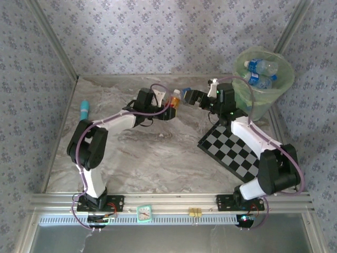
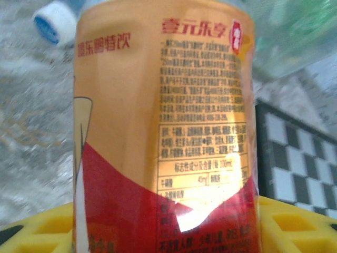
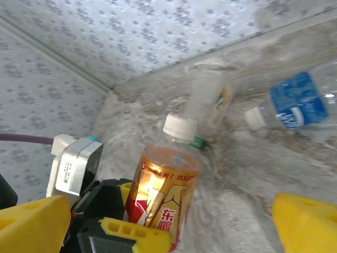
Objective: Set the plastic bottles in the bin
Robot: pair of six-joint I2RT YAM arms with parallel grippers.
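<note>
The red-orange bottle is in my left gripper, far from the bin [image 1: 263, 79], so my right gripper should grab it below its white cap [image 3: 172, 152] and bring it over.
A red-orange labelled bottle [image 1: 175, 99] with a white cap is held upright above the table's far middle. My left gripper [image 1: 169, 109] is shut on its lower body. Its gold and red label [image 2: 163, 132] looms close in the left wrist view, with yellow fingers [image 2: 300, 221] on either side. My right gripper [image 1: 192, 97] is open just right of the bottle and faces it. In the right wrist view the bottle [image 3: 166, 184] stands between my wide-apart yellow fingers [image 3: 305, 221]. The pale-green bin [image 1: 276, 92] at the far right holds clear blue-labelled bottles [image 1: 259, 73].
A checkerboard [image 1: 234, 150] lies flat under the right arm, near the bin. A turquoise tube [image 1: 84, 108] lies at the far left by the wall. A faint clear bottle with a blue label [image 3: 297, 100] shows at the upper right of the right wrist view.
</note>
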